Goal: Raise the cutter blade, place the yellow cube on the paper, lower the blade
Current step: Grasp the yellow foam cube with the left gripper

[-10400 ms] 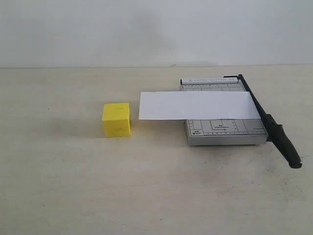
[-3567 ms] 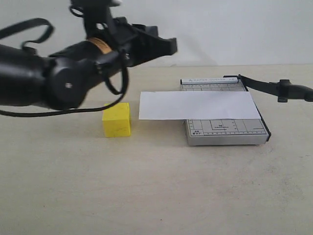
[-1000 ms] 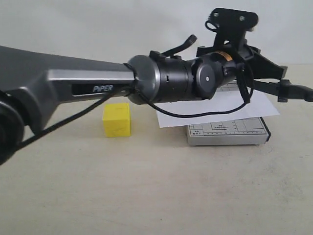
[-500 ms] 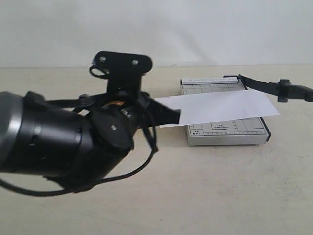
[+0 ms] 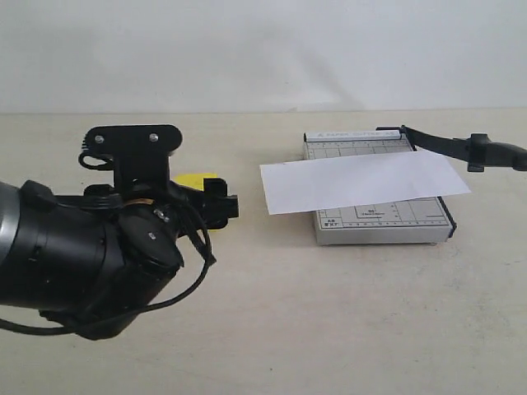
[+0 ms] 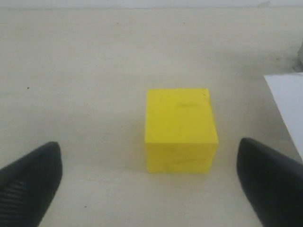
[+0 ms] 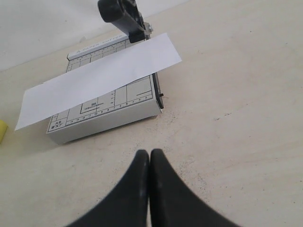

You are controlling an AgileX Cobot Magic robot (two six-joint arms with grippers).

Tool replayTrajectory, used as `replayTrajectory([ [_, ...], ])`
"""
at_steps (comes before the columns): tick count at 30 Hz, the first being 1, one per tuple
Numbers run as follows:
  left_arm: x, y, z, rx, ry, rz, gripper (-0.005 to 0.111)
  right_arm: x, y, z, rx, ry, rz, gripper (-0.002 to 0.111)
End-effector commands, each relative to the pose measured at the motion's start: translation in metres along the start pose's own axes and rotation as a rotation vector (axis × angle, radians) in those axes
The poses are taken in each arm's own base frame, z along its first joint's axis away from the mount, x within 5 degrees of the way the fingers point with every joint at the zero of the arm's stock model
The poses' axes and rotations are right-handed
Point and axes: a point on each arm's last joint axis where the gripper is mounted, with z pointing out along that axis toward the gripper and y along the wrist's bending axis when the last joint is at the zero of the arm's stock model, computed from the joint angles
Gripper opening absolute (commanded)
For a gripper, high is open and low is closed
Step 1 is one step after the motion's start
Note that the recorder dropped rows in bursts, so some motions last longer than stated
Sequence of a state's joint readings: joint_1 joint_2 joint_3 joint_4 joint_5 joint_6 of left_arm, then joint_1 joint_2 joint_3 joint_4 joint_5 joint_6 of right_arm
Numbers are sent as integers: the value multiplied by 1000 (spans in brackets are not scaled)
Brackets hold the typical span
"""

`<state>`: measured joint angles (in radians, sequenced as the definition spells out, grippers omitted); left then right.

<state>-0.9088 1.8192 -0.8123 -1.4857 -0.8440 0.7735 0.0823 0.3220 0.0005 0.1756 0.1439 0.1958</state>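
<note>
My left gripper's open fingers are square to the yellow cube [image 6: 181, 124], which stands free. They should go on moving forward until they are on either side of it, then close.
The yellow cube [image 6: 180, 127] sits on the table just ahead of my left gripper [image 6: 151, 189], which is open; its two black fingers [image 6: 31, 184] stand wide to either side, apart from the cube. In the exterior view the left gripper [image 5: 221, 207] hides most of the yellow cube [image 5: 196, 178]. The paper [image 5: 362, 181] lies skewed across the grey cutter base [image 5: 387, 222]. The cutter blade [image 5: 449, 146] is raised, its handle up at the right. My right gripper [image 7: 149, 163] is shut on nothing, low over bare table short of the cutter base [image 7: 106, 113], paper [image 7: 99, 78] and blade handle [image 7: 120, 14].
The left arm's thick black body [image 5: 74, 263] fills the left front of the exterior view. A white wall [image 5: 263, 49] runs behind the table. Bare table [image 5: 346, 321] lies in front of the cutter.
The left arm has pulled back from over the cutter, leftward and down, and now faces the cube. The paper's left end is uncovered and stays skewed. The blade stays raised.
</note>
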Motion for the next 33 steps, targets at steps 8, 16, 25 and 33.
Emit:
replayTrajectory([
  [8, 3, -19, 65, 96, -41, 116, 110, 0, 0, 0, 2, 0, 10, 0],
  [16, 14, -37, 99, 30, -5, 263, 98, 0, 0, 0, 2, -2, 10, 0],
  [25, 5, -33, 94, -17, 4, 180, 5, -1, 0, 0, 2, -4, 10, 0],
  [33, -52, -23, 57, -35, -40, 200, 4, 0, 0, 0, 2, -2, 10, 0],
])
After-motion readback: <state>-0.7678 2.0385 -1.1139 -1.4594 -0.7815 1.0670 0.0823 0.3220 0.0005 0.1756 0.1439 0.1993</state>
